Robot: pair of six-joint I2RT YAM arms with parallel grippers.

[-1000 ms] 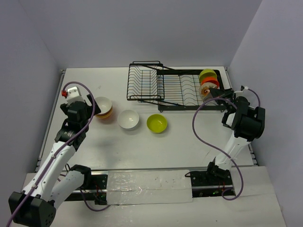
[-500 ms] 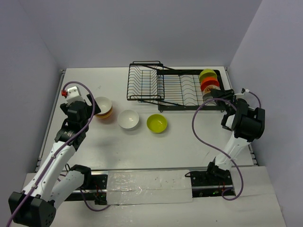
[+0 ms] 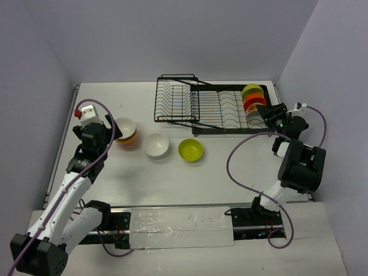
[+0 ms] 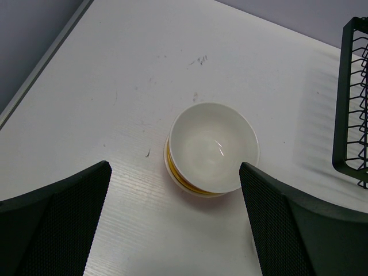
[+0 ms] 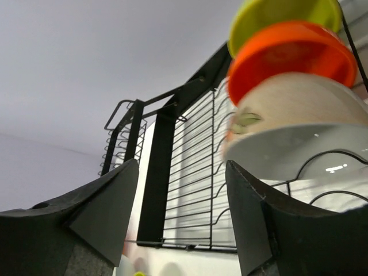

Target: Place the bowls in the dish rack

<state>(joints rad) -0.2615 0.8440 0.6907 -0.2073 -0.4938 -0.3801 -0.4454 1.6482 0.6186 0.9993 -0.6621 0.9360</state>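
My right gripper should keep moving toward the lime-green bowl before the rack, which stands clear of the white bowl, until my fingers straddle the lime-green rim.
The black wire dish rack stands at the back of the table. Three bowls lean on edge in its right end: a lime-green one, an orange one and a white one. My right gripper is open just right of them, holding nothing; its wrist view shows the same green, orange and white bowls above the open gripper. A white bowl stacked on an orange one sits by my open left gripper. That stack lies ahead of the left gripper.
A white bowl and a lime-green bowl sit on the table in front of the rack. The rack's taller basket section is on its left. The rack's edge shows at the right of the left wrist view.
My right gripper has opened and let go of the white bowl, which now rests in the rack. That gripper has drawn back to the right. The left arm has not moved.
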